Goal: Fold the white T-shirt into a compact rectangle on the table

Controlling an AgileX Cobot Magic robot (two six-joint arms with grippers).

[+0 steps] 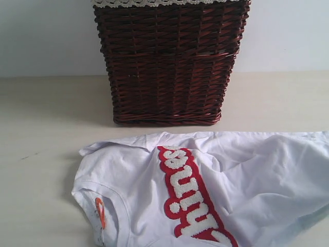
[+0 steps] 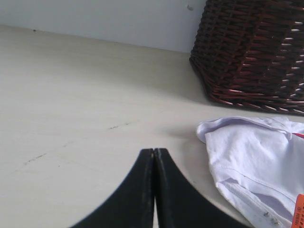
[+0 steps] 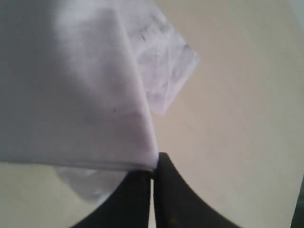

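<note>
The lifted edge of the white T-shirt (image 1: 312, 207) is hanging over clear tabletop (image 1: 309, 234). My right gripper should keep bringing it down until the edge rests there, and then let go.
The white T-shirt (image 1: 247, 175) lies rumpled on the table (image 1: 41, 154), chest up, its red-outlined lettering (image 1: 187, 193) running diagonally and the orange tag (image 1: 100, 212) at the neck. Neither gripper shows in the exterior view. In the left wrist view my left gripper (image 2: 155, 151) is shut and empty over bare table (image 2: 71, 95), a short way from the shirt's shoulder and collar (image 2: 256, 161). In the right wrist view my right gripper (image 3: 153, 166) is shut on a folded edge of the T-shirt (image 3: 71, 95), which hangs lifted above the table (image 3: 237, 118).
A tall dark wicker basket (image 1: 169, 62) with a lace-trimmed liner (image 1: 169, 2) stands at the back, just behind the shirt, and shows in the left wrist view too (image 2: 256, 47). A pale wall runs behind it. Bare table spreads to the left of the shirt.
</note>
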